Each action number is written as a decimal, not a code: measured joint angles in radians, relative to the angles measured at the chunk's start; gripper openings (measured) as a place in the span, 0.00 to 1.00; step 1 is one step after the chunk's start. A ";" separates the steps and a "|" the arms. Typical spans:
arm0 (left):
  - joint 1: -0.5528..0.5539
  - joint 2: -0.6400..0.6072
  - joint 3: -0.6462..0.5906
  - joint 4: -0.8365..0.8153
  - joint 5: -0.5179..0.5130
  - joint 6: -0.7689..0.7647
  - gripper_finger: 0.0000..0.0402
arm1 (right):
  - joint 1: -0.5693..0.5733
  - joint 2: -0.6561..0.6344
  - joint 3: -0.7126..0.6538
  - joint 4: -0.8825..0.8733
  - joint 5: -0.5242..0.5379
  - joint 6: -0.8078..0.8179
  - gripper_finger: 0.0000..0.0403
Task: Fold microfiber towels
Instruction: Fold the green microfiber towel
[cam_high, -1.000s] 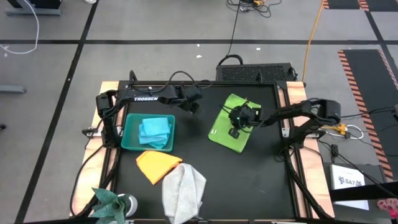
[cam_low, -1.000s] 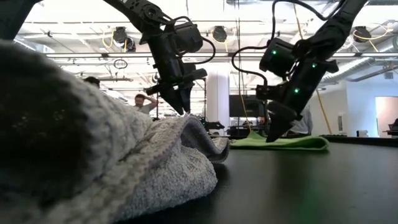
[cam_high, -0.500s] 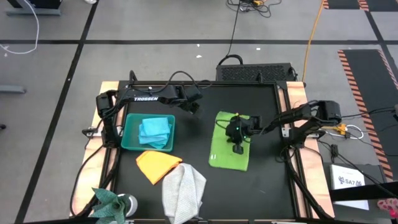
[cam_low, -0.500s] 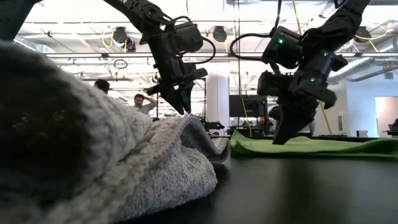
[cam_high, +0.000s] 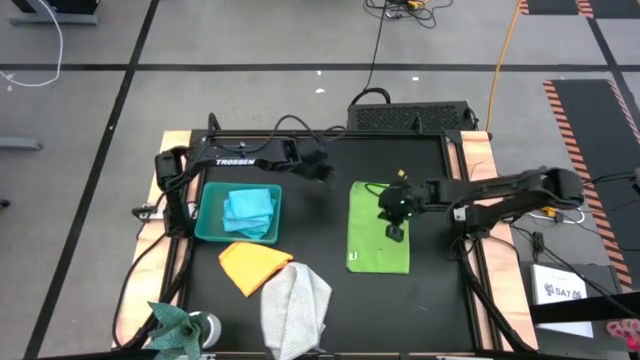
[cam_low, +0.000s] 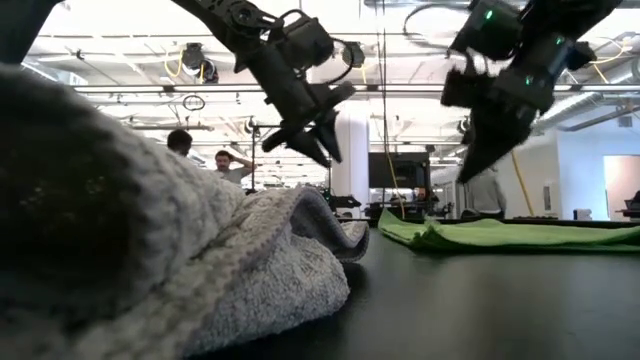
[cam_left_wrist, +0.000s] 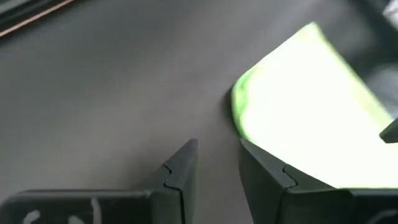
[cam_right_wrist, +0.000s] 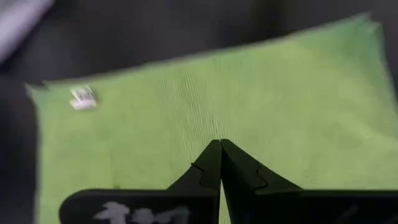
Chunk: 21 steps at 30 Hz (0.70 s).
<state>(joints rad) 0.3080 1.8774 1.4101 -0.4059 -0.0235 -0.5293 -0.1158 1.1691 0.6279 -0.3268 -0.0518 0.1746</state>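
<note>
Next, I open my right gripper, because it hangs shut over the lime green towel's middle (cam_high: 375, 228), and take the towel's far corner on that gripper's own side.
The lime green towel (cam_high: 378, 227) lies flat on the black table, right of the middle, its sides square to the table; it also shows in the low view (cam_low: 520, 235) and the right wrist view (cam_right_wrist: 186, 112). My right gripper (cam_high: 397, 232) is shut and hangs over the towel's right half, lifted clear of it in the low view (cam_low: 465, 175). My left gripper (cam_high: 325, 170) hovers beyond the towel's far left corner (cam_left_wrist: 239, 102), fingers a little apart and empty. The orange-yellow towel (cam_high: 255, 267) and grey towel (cam_high: 296, 305) (cam_high: 175, 325) lie at the near left.
A rigid teal bin (cam_high: 208, 225) stands at the left with a folded light blue towel (cam_high: 248, 210) in it. The grey towel fills the low view's left foreground (cam_low: 150, 250). People stand in the room behind (cam_low: 225, 160). Bare table shows around the green towel.
My right gripper has gone toward the near edge and then right, and has risen off the green towel. The towel has slid toward the near edge and turned from slanted to square with the table. My left gripper has moved right toward the towel's far left corner and tipped.
</note>
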 joint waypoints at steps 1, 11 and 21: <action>-0.007 0.000 0.000 0.023 0.000 0.000 0.28 | -0.005 -0.027 0.001 -0.010 0.003 0.011 0.00; -0.056 0.083 0.000 0.188 0.067 -0.009 0.28 | -0.172 -0.104 0.001 -0.200 0.078 0.046 0.03; -0.042 0.102 0.000 0.284 0.032 0.038 0.28 | -0.395 -0.101 0.001 -0.239 0.081 -0.060 0.23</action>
<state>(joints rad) 0.2658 1.9797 1.4101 -0.1222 0.0082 -0.4912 -0.5109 1.0685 0.6292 -0.5658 0.0296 0.1147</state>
